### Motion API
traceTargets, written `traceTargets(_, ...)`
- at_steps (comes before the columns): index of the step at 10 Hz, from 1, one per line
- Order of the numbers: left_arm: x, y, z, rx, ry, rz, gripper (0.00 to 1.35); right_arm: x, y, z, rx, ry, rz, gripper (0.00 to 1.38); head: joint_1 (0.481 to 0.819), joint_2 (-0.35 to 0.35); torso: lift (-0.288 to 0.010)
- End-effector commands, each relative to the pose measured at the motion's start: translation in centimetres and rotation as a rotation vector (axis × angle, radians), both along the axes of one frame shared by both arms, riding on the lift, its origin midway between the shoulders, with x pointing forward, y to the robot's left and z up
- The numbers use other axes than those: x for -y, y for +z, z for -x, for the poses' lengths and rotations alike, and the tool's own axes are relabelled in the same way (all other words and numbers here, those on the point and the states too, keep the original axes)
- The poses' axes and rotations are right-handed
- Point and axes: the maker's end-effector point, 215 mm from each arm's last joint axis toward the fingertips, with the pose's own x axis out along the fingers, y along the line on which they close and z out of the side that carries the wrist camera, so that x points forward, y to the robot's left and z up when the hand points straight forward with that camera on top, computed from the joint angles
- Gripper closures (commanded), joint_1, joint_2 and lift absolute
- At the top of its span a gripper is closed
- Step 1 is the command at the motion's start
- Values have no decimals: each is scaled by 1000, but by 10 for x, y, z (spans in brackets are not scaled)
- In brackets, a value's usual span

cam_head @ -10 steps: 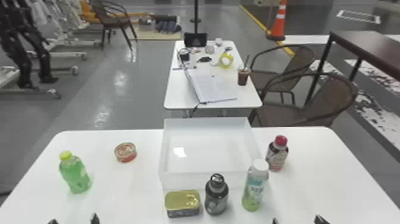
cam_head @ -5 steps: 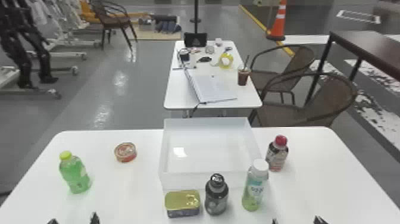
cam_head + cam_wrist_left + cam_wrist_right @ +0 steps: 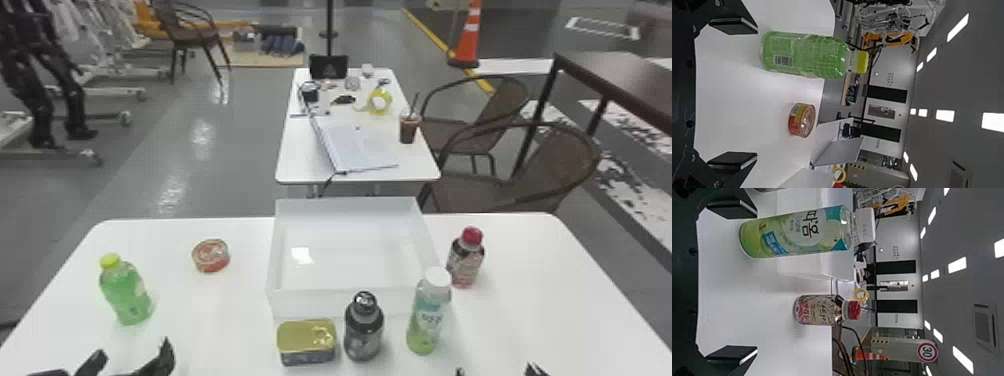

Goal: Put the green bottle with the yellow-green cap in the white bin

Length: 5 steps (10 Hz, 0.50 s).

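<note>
I have room for the bottle's full length on the white bin's wide, empty bottom (image 3: 350, 255), so the green bottle (image 3: 126, 291) will lie on its side when I tip it in.
In the head view, my left gripper (image 3: 134, 361) is at the bottom left, open, on the near side of the green bottle (image 3: 125, 295), which stands upright with its yellow-green cap (image 3: 110, 261). The white bin (image 3: 345, 302) sits at the table's middle, to the bottle's right. My right gripper (image 3: 495, 372) barely rises over the bottom edge at the right. In the left wrist view, the left gripper (image 3: 733, 93) has widely parted fingers with nothing between them, and the green bottle (image 3: 805, 55) is beyond them. In the right wrist view, the right gripper (image 3: 732, 281) stands open and holds nothing.
A round can (image 3: 211, 256) lies between green bottle and bin. Along the bin's near side are a rectangular tin (image 3: 307, 342), a dark bottle (image 3: 363, 327) and a white-capped bottle (image 3: 429, 312). A red-capped bottle (image 3: 465, 260) stands right of the bin on the white table (image 3: 540, 310).
</note>
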Motion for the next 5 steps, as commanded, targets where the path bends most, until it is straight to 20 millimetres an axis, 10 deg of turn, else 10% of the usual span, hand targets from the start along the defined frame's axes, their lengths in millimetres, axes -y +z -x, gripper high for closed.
traceTargets(1, -3, -3, -9, -4, 13, 3, 168, -1, -1, 0, -1, 2, -2, 87, 549, 0, -100)
traceTargets(5, -26, -3, -39, -2, 66, -4, 167, -5, -3, -1, -6, 11, -8, 87, 549, 0, -100)
